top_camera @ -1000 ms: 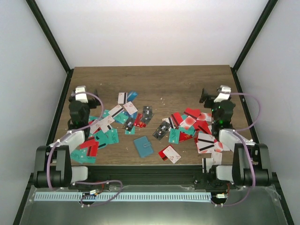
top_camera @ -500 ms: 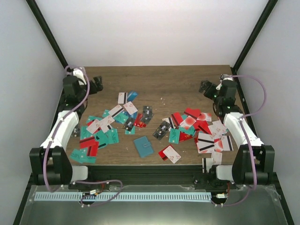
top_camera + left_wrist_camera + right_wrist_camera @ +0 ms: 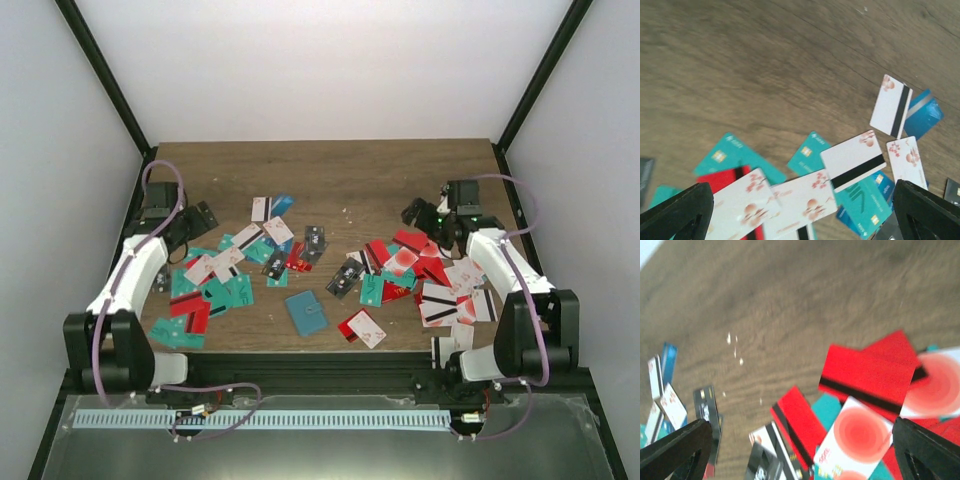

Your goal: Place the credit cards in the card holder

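Observation:
The card holder lies flat with its strap closed (image 3: 314, 309). My right gripper should grab its strapped edge (image 3: 322, 309) and lift it together with my left gripper before I load cards.
Many credit cards lie scattered on the wooden table in a left heap (image 3: 215, 275) and a right heap (image 3: 420, 265). The card holder (image 3: 305, 313), a dull teal-blue pouch, lies closed between the heaps near the front edge; neither wrist view shows it. My left gripper (image 3: 200, 218) hovers open above the far edge of the left heap, over white striped cards (image 3: 854, 160) and teal ones (image 3: 807, 152), with nothing between its fingers (image 3: 675, 212). Over the far edge of the right heap my right gripper (image 3: 415, 212) is open too, above a red striped card (image 3: 867, 377) and a white card with a red disc (image 3: 857, 440).
The table (image 3: 340, 170) is boxed in by white walls with black corner posts. A few cards sit apart in the middle: a white and blue pair (image 3: 270, 206), black ones (image 3: 313, 240), and a red-and-white pair (image 3: 362, 327) beside the card holder. Small white crumbs (image 3: 732, 340) dot the wood.
Both arms have unfolded from their drawn-back pose. Each wrist swung out toward the far side, then came inward and down over its heap of cards. Jaws stayed open; no card moved.

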Available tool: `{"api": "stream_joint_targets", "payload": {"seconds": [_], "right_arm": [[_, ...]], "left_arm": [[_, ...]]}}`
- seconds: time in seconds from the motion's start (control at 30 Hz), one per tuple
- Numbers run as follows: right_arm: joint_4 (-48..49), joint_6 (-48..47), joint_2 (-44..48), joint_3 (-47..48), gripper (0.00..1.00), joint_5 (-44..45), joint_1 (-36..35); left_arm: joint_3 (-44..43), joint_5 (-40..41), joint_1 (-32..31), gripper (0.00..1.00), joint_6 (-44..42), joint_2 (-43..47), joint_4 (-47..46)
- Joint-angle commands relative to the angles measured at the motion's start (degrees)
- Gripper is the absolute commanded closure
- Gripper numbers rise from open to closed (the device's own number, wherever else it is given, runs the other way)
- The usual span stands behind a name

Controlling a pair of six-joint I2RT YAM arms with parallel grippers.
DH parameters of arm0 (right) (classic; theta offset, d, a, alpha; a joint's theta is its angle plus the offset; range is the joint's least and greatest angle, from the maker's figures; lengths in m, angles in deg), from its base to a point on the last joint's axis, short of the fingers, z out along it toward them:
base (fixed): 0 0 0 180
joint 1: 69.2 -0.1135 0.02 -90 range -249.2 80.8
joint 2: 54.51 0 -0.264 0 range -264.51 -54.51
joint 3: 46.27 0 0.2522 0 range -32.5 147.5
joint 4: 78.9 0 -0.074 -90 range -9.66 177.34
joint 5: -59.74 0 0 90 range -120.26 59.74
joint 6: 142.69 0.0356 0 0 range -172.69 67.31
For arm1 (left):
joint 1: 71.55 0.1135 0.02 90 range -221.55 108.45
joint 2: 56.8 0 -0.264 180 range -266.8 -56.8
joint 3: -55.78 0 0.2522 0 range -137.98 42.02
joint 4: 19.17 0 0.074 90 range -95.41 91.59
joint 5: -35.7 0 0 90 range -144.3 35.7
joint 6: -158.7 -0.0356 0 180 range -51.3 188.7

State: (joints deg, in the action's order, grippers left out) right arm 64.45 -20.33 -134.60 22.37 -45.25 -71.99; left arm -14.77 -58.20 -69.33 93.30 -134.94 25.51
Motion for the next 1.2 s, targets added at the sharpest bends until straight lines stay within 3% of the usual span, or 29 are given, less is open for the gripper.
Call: {"api": "stream_joint_targets", "payload": {"seconds": [0.0,0.1,0.2,0.4,0.57,0.8,1.17], "right_arm": [[-10.0,2.2,-0.1,1.5,0.00,-0.3,-4.2],[-12.4,1.8,0.2,0.4,0.00,-0.5,-7.7],[-12.7,0.3,-0.1,0.0,0.00,-2.6,-12.3],[-9.1,-6.1,-0.4,-0.6,0.01,-4.1,-24.8],[-7.7,-11.5,-1.7,-0.7,0.03,-3.1,-34.2],[-5.3,-14.9,-3.7,-1.1,0.10,-3.1,-44.5],[-6.7,-13.4,-11.5,2.7,0.22,6.6,-53.3]], "left_arm": [[3.4,5.1,1.3,0.00,2.7,6.0,7.2],[5.6,-6.9,2.8,0.00,1.9,6.6,7.3],[5.5,-7.9,0.9,0.06,2.7,7.1,11.2],[6.4,-7.2,-10.0,0.17,5.5,8.8,18.1],[12.4,-12.0,-20.5,0.24,10.5,11.1,13.2],[19.8,-20.7,-28.6,0.30,16.3,12.0,1.2],[20.3,-18.2,-29.8,0.37,16.7,9.9,1.2]]}}
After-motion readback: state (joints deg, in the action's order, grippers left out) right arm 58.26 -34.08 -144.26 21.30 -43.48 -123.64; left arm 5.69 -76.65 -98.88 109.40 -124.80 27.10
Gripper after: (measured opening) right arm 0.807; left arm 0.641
